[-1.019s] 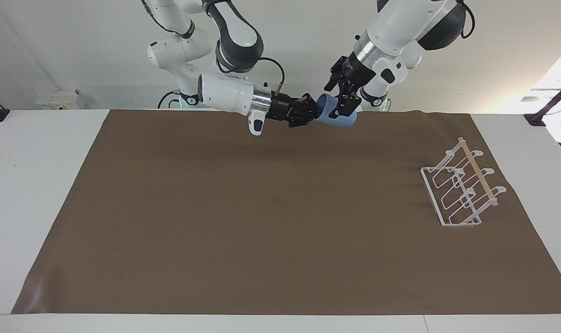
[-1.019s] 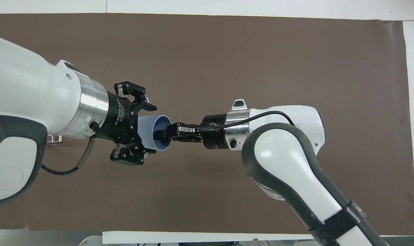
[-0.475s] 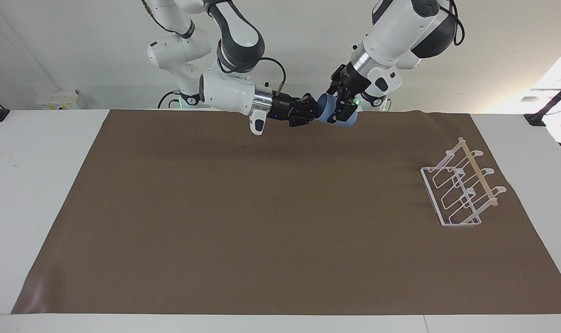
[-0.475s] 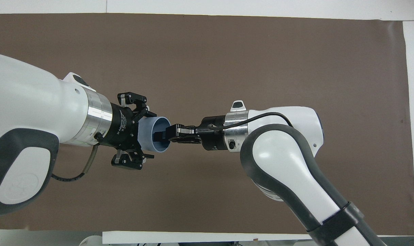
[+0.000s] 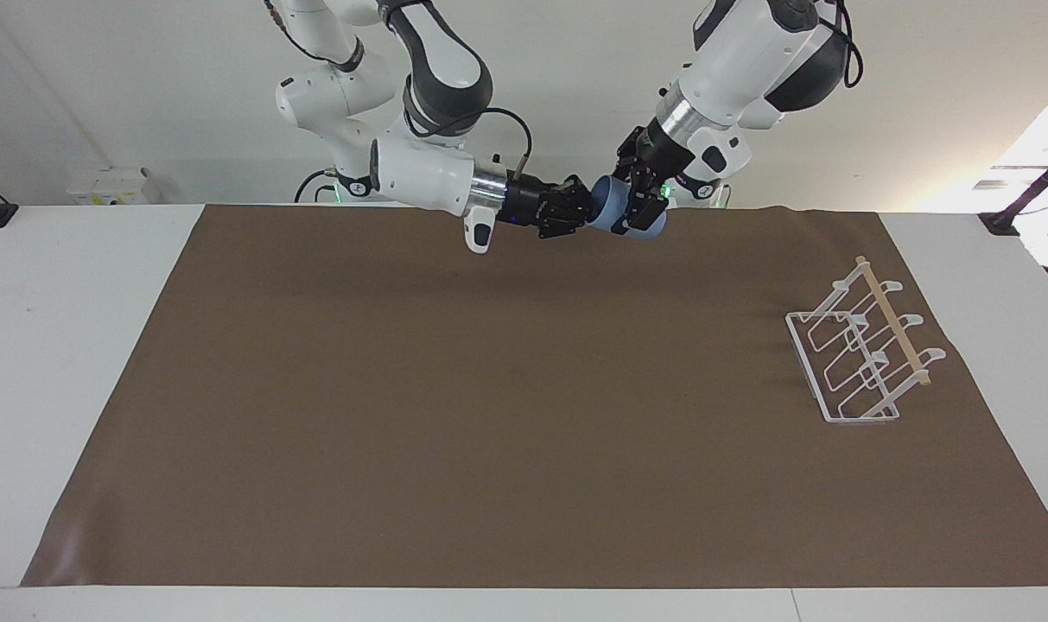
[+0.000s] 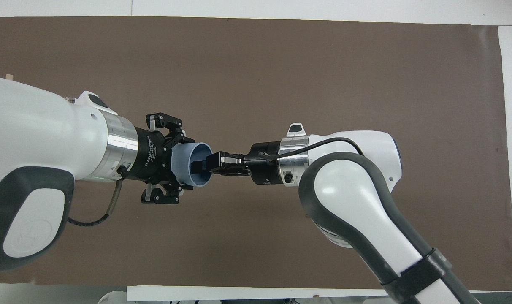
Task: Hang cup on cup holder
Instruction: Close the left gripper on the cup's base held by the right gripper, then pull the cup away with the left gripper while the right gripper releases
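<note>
I expect the cup (image 6: 182,163) to settle at a tilt with its base up when I hang it, because the light-blue cup's opening (image 6: 201,163) spreads wide around a finger.
The light-blue cup (image 5: 608,214) hangs on its side in the air over the middle of the brown mat; it also shows in the overhead view (image 6: 180,162). My right gripper (image 5: 586,212) is shut on the cup's rim, with one finger inside the mouth (image 6: 205,164). My left gripper (image 5: 638,203) is open and straddles the cup's base end, a finger close along each side (image 6: 186,164). The white wire cup holder (image 5: 860,354) with its wooden dowel stands on the mat toward the left arm's end. In the overhead view the left arm hides nearly all of it.
The brown mat (image 5: 489,389) covers most of the white table (image 5: 74,345). Nothing else lies on it. Both arms meet in the air over the middle of the mat.
The left arm has tilted and shifted a little, and its fingers have drawn in closer around the cup. The right gripper and the cup have barely moved.
</note>
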Tool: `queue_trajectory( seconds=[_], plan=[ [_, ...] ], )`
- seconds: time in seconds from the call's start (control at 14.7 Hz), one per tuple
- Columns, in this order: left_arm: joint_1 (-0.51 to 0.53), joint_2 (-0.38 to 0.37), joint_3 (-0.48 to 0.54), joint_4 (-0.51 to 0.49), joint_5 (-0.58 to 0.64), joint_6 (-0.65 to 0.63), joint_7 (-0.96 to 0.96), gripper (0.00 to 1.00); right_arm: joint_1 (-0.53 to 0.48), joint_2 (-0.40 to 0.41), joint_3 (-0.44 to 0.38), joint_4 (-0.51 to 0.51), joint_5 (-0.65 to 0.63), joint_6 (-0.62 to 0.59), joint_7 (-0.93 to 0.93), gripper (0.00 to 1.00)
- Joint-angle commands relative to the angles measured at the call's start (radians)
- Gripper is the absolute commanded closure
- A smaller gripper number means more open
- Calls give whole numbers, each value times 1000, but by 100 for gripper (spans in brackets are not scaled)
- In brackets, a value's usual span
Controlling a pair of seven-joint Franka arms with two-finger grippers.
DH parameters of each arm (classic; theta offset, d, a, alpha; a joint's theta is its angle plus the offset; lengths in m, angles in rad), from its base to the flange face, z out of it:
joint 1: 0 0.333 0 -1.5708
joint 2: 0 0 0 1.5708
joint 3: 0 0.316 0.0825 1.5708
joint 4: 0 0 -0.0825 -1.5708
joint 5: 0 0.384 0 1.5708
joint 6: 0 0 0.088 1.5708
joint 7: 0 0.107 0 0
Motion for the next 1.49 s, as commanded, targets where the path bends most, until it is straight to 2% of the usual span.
queue_trajectory(
  seconds=[0.0,0.2,0.27,0.34,0.41,0.54,0.68,0.75,0.88,1.02,1.09,1.15,1.22,1.43],
  plan=[
    [-9,-33,-18,-42,1,19,7,100,-6,-5,2,4,23,12,8,100],
    [-8,-30,-18,-31,2,22,23,100,-11,-5,2,4,23,12,11,95],
    [-6,-27,-18,-26,2,20,21,100,-12,-5,2,4,23,12,29,81],
    [-5,-27,-16,-25,2,19,20,100,-12,-5,1,4,23,14,59,34],
    [-5,-27,-16,-25,2,17,16,100,-12,-5,1,4,21,15,67,3],
    [0,-27,-16,-25,21,5,9,100,-28,-1,-4,18,13,70,69,1],
    [9,-27,-16,-26,77,-4,9,100,-54,-28,-2,9,4,223,72,1],
    [12,-29,-16,-28,110,-19,18,100,-64,-39,-4,6,4,253,71,1],
    [40,-30,-16,-28,206,-62,58,100,-106,-51,-5,6,3,255,71,1],
    [99,-33,-15,-34,252,-117,146,100,-155,-53,-4,-2,3,241,69,1],
    [132,-35,-15,-41,304,-124,182,100,-182,-54,-5,-2,-3,194,69,1],
    [155,-32,-15,-48,368,-125,202,100,-213,-56,-7,-2,-40,140,69,1],
    [170,-18,-15,-51,454,-118,213,100,-259,-56,-7,2,-131,84,66,1],
    [175,46,-15,-45,758,-113,271,100,-395,-47,-5,51,-492,-58,58,1]
  ],
)
